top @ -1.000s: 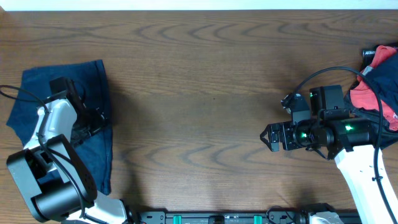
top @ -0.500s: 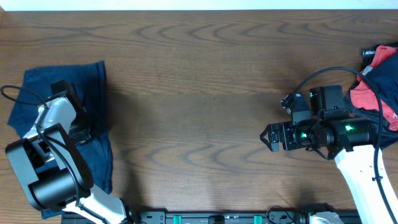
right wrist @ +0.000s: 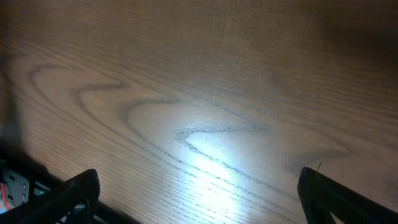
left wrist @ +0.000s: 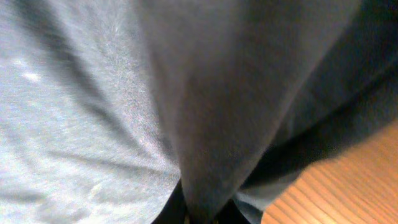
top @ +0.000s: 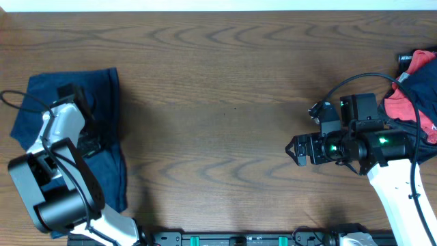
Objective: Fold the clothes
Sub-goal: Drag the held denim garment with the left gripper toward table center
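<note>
My left gripper is holding a pinched fold of the shorts (left wrist: 210, 163) in its fingers. It should go next toward the clear middle of the table (top: 229, 133) and let go of the shorts there.
The clothes (top: 104, 89), dark navy shorts, lie spread at the table's left end under my left arm. My left gripper (top: 89, 142) is down on their middle, shut on a pinched fold of the fabric. In the left wrist view the blue cloth (left wrist: 93, 106) fills the frame, and a dark ridge of it runs down between the fingertips of the gripper (left wrist: 199, 218). A strip of wood shows at the lower right. My right gripper (top: 292, 150) hovers open over bare wood at the right, far from the shorts. In its own view the right gripper (right wrist: 199, 186) holds nothing, with its fingers (right wrist: 78, 190) wide apart.
A heap of red and dark garments (top: 418, 89) sits at the right edge behind the right arm. The brown wooden table (top: 218, 82) stretches between the two arms. A black rail (top: 239, 239) runs along the front edge.
My left gripper has gone from open to shut, pinching a fold of the shorts, and the cloth's right edge has shifted slightly. The right arm has not moved.
</note>
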### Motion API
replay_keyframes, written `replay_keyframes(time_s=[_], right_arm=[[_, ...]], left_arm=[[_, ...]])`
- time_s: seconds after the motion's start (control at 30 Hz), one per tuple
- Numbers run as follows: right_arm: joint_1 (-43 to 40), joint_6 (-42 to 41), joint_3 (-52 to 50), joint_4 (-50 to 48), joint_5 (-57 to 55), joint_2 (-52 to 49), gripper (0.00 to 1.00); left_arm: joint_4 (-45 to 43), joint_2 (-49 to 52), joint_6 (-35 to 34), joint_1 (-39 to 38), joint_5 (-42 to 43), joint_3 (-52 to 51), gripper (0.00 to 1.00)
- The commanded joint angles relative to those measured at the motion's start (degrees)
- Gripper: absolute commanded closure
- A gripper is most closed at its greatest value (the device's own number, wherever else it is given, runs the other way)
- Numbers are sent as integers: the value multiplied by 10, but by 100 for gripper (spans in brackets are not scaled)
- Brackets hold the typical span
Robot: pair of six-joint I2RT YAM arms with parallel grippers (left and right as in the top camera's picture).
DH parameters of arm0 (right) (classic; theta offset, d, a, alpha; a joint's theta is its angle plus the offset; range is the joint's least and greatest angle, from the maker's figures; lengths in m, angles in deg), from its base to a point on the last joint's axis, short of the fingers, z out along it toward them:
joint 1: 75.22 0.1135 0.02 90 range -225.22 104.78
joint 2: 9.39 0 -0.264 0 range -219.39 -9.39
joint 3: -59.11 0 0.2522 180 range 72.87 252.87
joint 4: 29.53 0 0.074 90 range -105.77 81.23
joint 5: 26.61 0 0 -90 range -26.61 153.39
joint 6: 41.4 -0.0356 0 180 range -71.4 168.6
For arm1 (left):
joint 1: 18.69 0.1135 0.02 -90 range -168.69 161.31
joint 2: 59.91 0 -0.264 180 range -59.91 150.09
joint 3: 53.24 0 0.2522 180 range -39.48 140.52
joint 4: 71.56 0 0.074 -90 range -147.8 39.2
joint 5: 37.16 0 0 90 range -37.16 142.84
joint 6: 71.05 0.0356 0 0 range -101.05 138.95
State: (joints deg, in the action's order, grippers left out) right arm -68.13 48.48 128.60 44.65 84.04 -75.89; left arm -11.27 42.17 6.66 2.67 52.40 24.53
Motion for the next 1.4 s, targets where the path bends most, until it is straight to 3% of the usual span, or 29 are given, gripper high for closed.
replay_keyframes(time_s=[0.0, 0.23, 0.63, 1.37], right_arm=[[4, 11, 13, -2, 6, 2, 1], [4, 10, 13, -8, 6, 2, 1], [4, 10, 13, -11, 6, 2, 1], [2, -6, 54, -30, -29, 2, 1]], left_arm=[[21, -54, -19, -42, 0, 43, 94], [31, -104, -31, -193, 2, 80, 94], [-47, -84, -61, -437, 59, 81, 94], [-72, 33, -61, -674, 149, 81, 94]])
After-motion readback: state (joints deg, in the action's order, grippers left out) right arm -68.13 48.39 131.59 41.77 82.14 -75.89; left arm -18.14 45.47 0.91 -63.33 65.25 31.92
